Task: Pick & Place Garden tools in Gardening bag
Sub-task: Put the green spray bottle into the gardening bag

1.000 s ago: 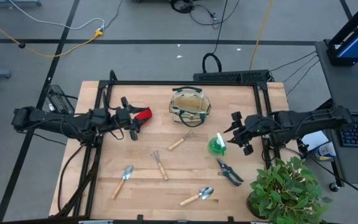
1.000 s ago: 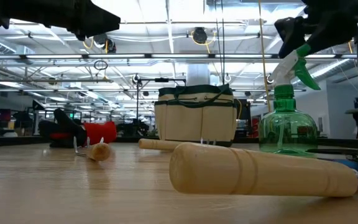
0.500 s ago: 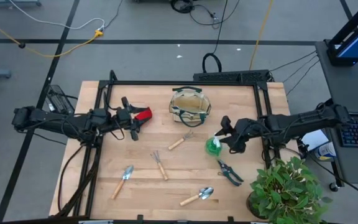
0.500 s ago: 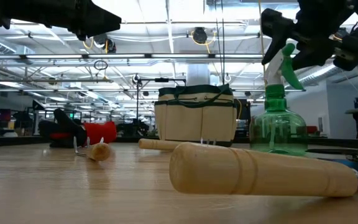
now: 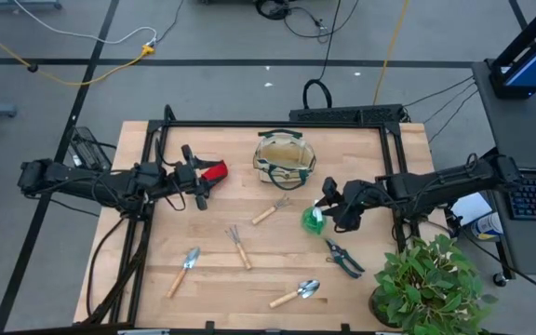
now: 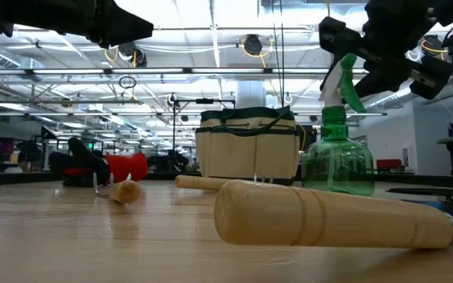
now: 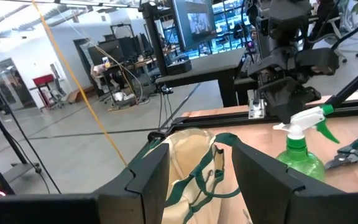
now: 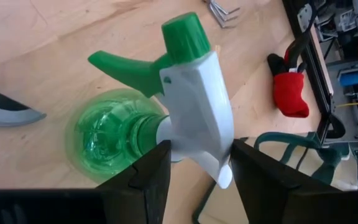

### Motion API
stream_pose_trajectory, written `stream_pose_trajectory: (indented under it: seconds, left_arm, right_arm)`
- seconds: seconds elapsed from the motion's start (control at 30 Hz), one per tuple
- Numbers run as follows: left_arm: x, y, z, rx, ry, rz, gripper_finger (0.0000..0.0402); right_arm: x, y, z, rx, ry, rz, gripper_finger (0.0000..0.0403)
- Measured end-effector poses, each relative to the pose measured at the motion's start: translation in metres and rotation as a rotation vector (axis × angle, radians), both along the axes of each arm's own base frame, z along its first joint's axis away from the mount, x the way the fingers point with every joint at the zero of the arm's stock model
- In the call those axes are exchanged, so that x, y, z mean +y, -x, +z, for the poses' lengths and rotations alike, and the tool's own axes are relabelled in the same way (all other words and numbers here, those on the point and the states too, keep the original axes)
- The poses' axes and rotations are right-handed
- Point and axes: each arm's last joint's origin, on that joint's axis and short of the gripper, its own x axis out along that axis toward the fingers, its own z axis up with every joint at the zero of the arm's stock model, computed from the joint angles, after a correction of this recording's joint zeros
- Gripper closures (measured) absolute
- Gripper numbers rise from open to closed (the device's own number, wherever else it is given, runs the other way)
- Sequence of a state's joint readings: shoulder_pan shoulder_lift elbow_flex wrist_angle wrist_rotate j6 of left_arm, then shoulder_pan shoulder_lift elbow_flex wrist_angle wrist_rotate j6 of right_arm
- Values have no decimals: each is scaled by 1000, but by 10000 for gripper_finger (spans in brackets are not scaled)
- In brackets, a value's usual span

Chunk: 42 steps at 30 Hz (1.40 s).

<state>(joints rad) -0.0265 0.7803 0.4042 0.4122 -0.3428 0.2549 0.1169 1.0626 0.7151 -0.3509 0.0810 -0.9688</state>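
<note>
I should open, back away and grasp the spray head's flat sides (image 8: 199, 130) squarely before lifting, because the bottle's white spray head (image 8: 197, 102) slants between my right gripper's fingers.
The green spray bottle (image 5: 313, 221) (image 6: 336, 161) stands upright on the table, right of centre. My right gripper (image 8: 199, 149) (image 5: 331, 207) is part-open around its white spray head. The tan gardening bag (image 5: 285, 158) (image 7: 191, 162) stands at the far middle. My left gripper (image 7: 194, 180) (image 5: 201, 179) hangs open and level above the table's left side, pointing at the bag. A red item (image 5: 215, 170) (image 6: 124, 169) lies on the table below it. Wooden-handled forks (image 5: 270, 210) (image 5: 239, 247), trowels (image 5: 183, 270) (image 5: 296, 293) and black shears (image 5: 342, 256) lie on the near half. My right gripper has the bottle's white spray head (image 8: 182, 143) between its two part-open fingers, not pinched. The fingers (image 8: 148, 177) come slanting down from the table's right. The bottle stays upright, its base (image 6: 336, 189) on the table.
A leafy potted plant (image 5: 426, 288) stands at the near right corner, close to the shears. A black frame (image 5: 156, 186) runs along the table's left, far and right sides. In the low view a thick wooden handle (image 6: 329, 214) lies close in front.
My right gripper has gone toward the table's left edge and a little down, rolling about its own line. The spray bottle has slid leftward along the table with it, staying upright.
</note>
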Motion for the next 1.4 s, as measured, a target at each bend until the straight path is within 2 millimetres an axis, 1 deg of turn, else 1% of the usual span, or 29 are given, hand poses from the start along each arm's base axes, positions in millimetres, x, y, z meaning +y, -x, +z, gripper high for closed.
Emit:
stream_pose_trajectory:
  seconds: [0.23,0.4,0.47,0.6,0.7,0.83,0.97,1.13,1.4]
  left_arm:
    - [0,0,0,3,-3,0,220]
    - [0,0,-1,8,-2,0,220]
    - [0,0,-2,17,2,0,220]
    - [0,0,-6,61,1,0,220]
    - [0,0,-8,85,-8,0,220]
    - [0,0,-9,92,-8,0,220]
    - [0,0,-9,98,-8,0,220]
    - [0,0,-9,99,-12,0,220]
    - [0,0,-9,100,-14,0,220]
  right_arm:
    - [0,5,4,-15,-12,0,248]
    - [0,8,7,-25,13,26,248]
    - [0,8,6,-19,-16,-3,249]
    - [1,11,5,13,-125,-113,265]
    - [6,14,5,25,-180,-147,283]
    - [15,17,5,19,-164,-174,306]
    - [23,21,5,2,-167,-263,317]
    - [30,22,6,-10,-267,-321,309]
    - [32,22,6,-18,-442,-474,264]
